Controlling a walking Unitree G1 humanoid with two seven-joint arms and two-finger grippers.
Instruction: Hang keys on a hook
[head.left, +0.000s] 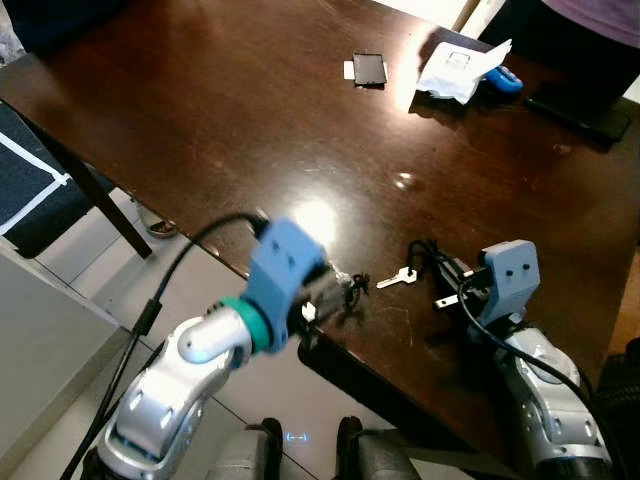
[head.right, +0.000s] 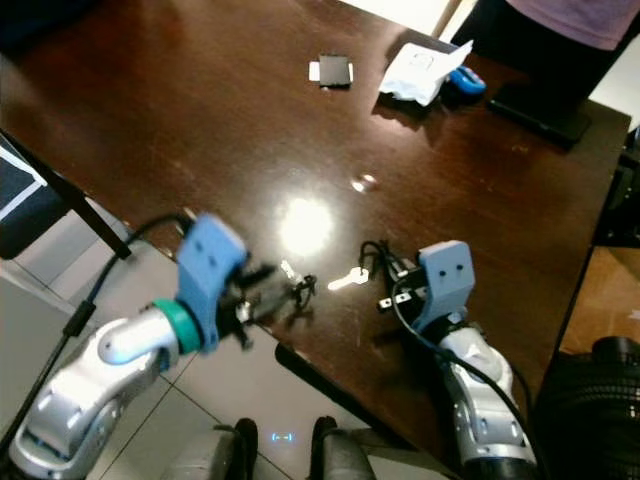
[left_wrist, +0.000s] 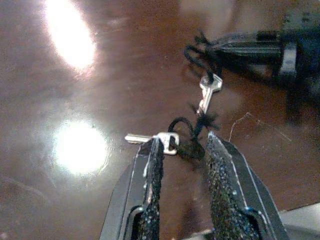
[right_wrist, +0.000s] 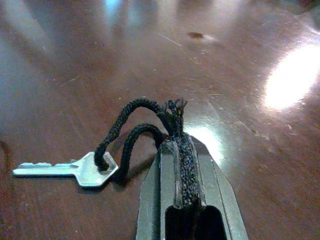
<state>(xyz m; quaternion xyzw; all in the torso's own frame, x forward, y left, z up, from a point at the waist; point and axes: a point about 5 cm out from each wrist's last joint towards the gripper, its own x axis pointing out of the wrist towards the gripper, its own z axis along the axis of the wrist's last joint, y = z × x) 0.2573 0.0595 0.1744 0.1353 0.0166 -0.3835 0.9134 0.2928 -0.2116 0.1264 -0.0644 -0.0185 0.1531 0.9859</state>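
Observation:
My gripper will make the second key (left_wrist: 154, 139) follow and swing loosely when it lifts and carries the cord, because the limp black cord (left_wrist: 181, 121) loops through the key's head.
A silver key (head.left: 397, 279) lies flat on the dark wooden table (head.left: 230, 130) near its front edge. Its black cord loop (right_wrist: 131, 131) is pinched in my right gripper (right_wrist: 177, 145), which is shut and resting low on the table just right of the key. A second small key (left_wrist: 141, 138) with its own black cord (left_wrist: 192, 129) lies a little to the left. My left gripper (left_wrist: 182, 142) is open over it, one finger (left_wrist: 152, 165) touching the key's ring and the cord lying between the fingers. In the left eye view my left gripper (head.left: 335, 292) is at the table edge.
At the far side lie a black card-like item (head.left: 369, 69), crumpled white paper (head.left: 455, 70), a blue object (head.left: 506, 79) and a dark flat device (head.left: 580, 110). A person (head.left: 590, 20) stands behind them. A dark surface with white lines lies to the left, below table height.

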